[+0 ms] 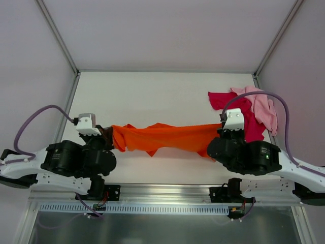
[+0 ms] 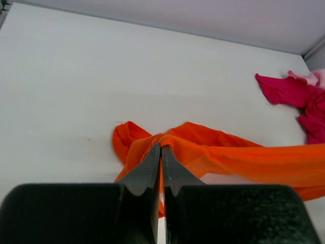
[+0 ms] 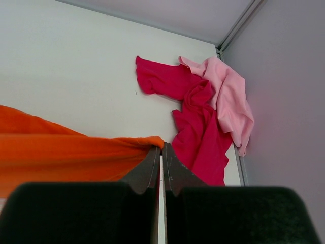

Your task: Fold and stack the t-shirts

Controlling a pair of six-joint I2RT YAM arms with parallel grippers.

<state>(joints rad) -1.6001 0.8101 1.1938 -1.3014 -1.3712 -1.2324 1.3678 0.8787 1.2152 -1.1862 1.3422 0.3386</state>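
The orange t-shirt's loose cloth bunches [image 1: 153, 151] below the stretched band, so my left gripper and right gripper should sweep it toward the back wall [image 1: 165, 76] to spread it.
The orange t-shirt [image 1: 162, 137] hangs stretched in a band between both arms near the table's front. My left gripper [image 1: 107, 136] is shut on its left end, and cloth bunches around the black fingertips [image 2: 152, 157] of the left gripper [image 2: 161, 147]. My right gripper [image 1: 219, 133] is shut on the right end, pinching the orange t-shirt [image 3: 76, 152] at the tips of the right gripper [image 3: 161, 147]. A magenta-red t-shirt [image 1: 244, 114] lies crumpled at the back right. The light pink t-shirt [image 1: 263, 107] is partly under it and against the wall.
White table [image 1: 152, 96] with walls on three sides; the right wall [image 3: 294, 101] is close to the pink and magenta shirts. A metal rail [image 1: 162, 192] runs along the near edge by the arm bases.
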